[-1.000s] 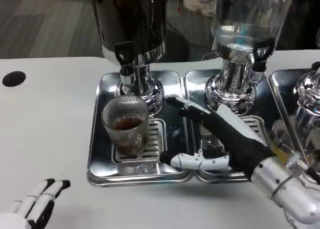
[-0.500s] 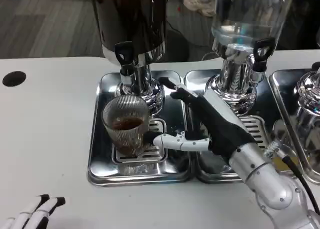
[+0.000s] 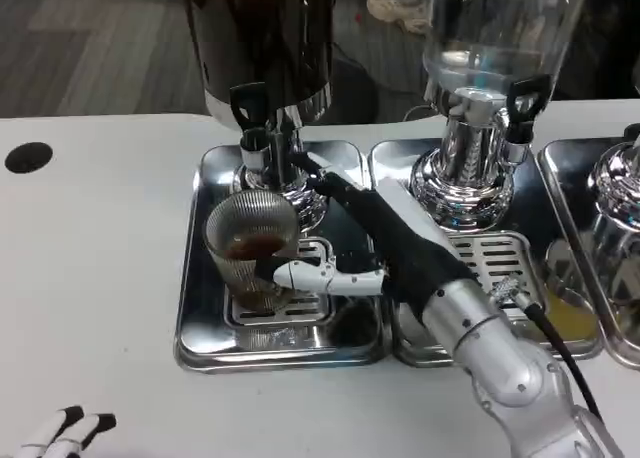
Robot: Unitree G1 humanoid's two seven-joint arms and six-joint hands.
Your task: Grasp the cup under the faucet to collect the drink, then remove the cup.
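My gripper will carry the cup off the tray, and the brown drink [image 3: 256, 246] should stay inside because it is well below the cup's rim [image 3: 251, 194].
A ribbed glass cup [image 3: 251, 248] with a little brown drink stands on the grate of the left steel tray [image 3: 196, 318], just below the black-handled faucet [image 3: 250, 118] of the dark drink dispenser. My right hand [image 3: 365, 246] reaches in from the right, its fingers spread around the cup's right side; one black fingertip [image 3: 283, 274] is at the glass and the upper fingers lie behind it. No firm grip shows. My left hand [image 3: 65, 431] shows only its fingertips at the bottom left edge, on nothing.
A second dispenser with a clear tank [image 3: 480, 98] stands on its own tray to the right. A third one [image 3: 618, 193] is at the right edge. A black hole [image 3: 27, 157] marks the table at far left.
My right hand has moved left across the trays until its fingers flank the cup. My left hand has slid down toward the bottom edge. The cup has stayed in place.
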